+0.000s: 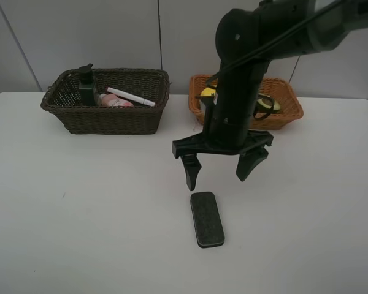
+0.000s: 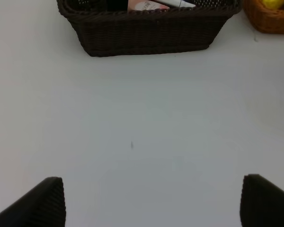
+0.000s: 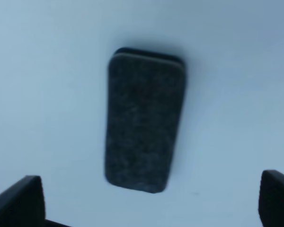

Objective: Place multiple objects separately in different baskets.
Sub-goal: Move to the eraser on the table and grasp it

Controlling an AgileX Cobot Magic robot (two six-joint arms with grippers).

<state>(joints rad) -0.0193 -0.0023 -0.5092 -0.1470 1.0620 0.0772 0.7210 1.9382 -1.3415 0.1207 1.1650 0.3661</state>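
My right gripper keeps lowering, since the black eraser's long sides [image 1: 207,220] face its open fingers, until these straddle the eraser's end [image 1: 203,199] nearest the baskets, then close.
The black eraser [image 1: 207,218] [image 3: 144,120] lies flat on the white table. My right gripper [image 1: 219,176] [image 3: 149,203] hangs open just above and behind it, holding nothing. The dark brown basket [image 1: 110,119] [image 2: 146,33] holds a dark green pump bottle [image 1: 88,86], a pink bottle [image 1: 116,101] [image 2: 146,5] and a white marker [image 1: 130,97] [image 2: 180,4]. In the light orange basket [image 1: 288,113] [image 2: 270,21] I see a yellow lemon [image 1: 207,93] [image 2: 274,4] and a halved avocado [image 1: 265,105], partly hidden by the right arm. My left gripper [image 2: 154,208] stands open over bare table, facing the dark basket.
Both baskets stand side by side along the far edge of the table, against a pale wall. The right arm reaches in from the upper right and covers the middle of the orange basket. The left arm does not show in the exterior high view.
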